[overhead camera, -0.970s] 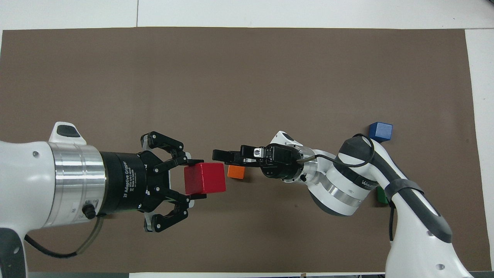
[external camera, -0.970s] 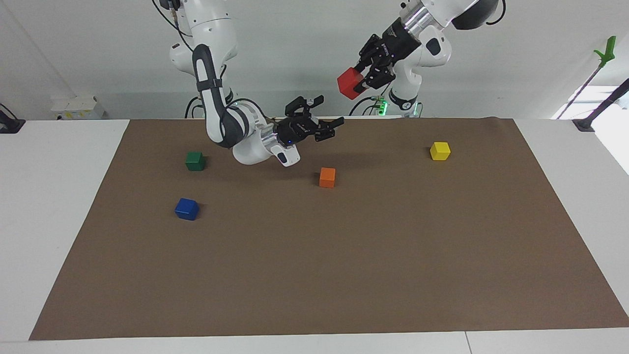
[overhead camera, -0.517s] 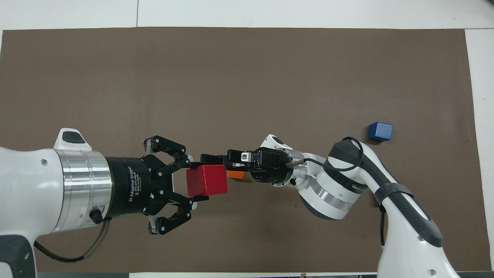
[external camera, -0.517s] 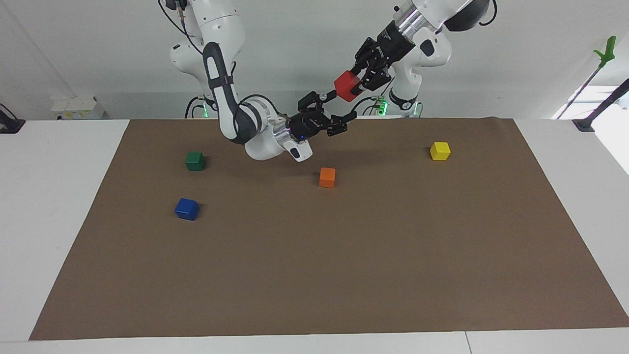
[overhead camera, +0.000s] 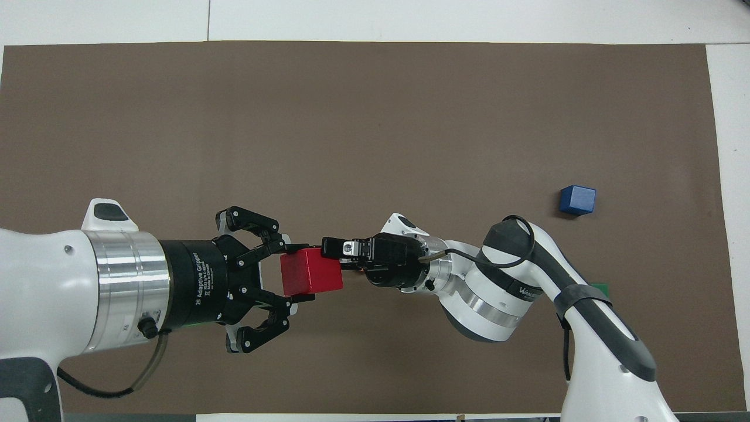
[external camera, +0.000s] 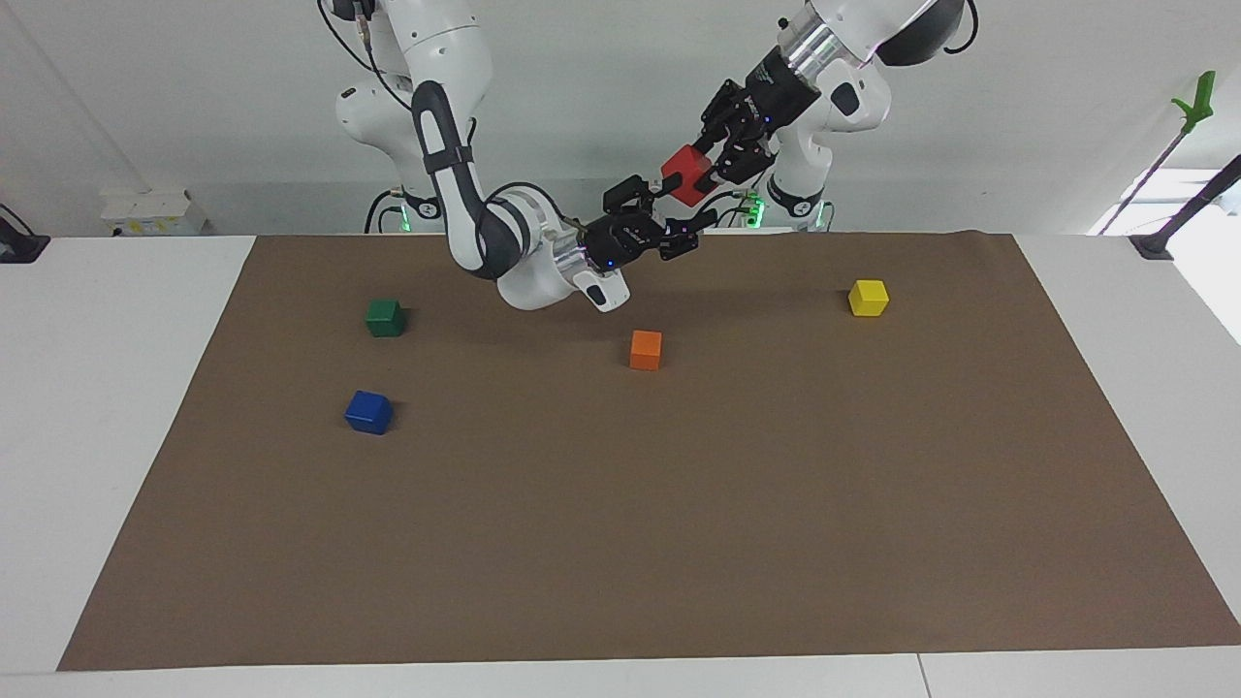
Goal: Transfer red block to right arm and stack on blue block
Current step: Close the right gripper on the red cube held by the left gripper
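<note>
The robot's two grippers come together at the red block (overhead camera: 306,273), so the right gripper should close on its loose end (overhead camera: 332,276) before the left gripper opens and moves clear.
My left gripper (external camera: 702,172) is shut on the red block (external camera: 684,175) and holds it up in the air over the middle of the brown mat (external camera: 679,533). In the overhead view the left gripper (overhead camera: 300,273) holds the red block (overhead camera: 310,271) by one end. My right gripper (external camera: 671,209) is open at the block's free end, with a finger on either side; I cannot tell whether it touches the block. It also shows in the overhead view (overhead camera: 338,259). The blue block (external camera: 368,412) (overhead camera: 577,200) lies on the mat toward the right arm's end.
A green block (external camera: 385,317) lies nearer to the robots than the blue one. An orange block (external camera: 646,350) lies on the mat below the two grippers. A yellow block (external camera: 868,298) lies toward the left arm's end.
My right gripper has risen and reached toward the red block until its open fingers came around the free end. My left gripper lowered the block slightly toward it.
</note>
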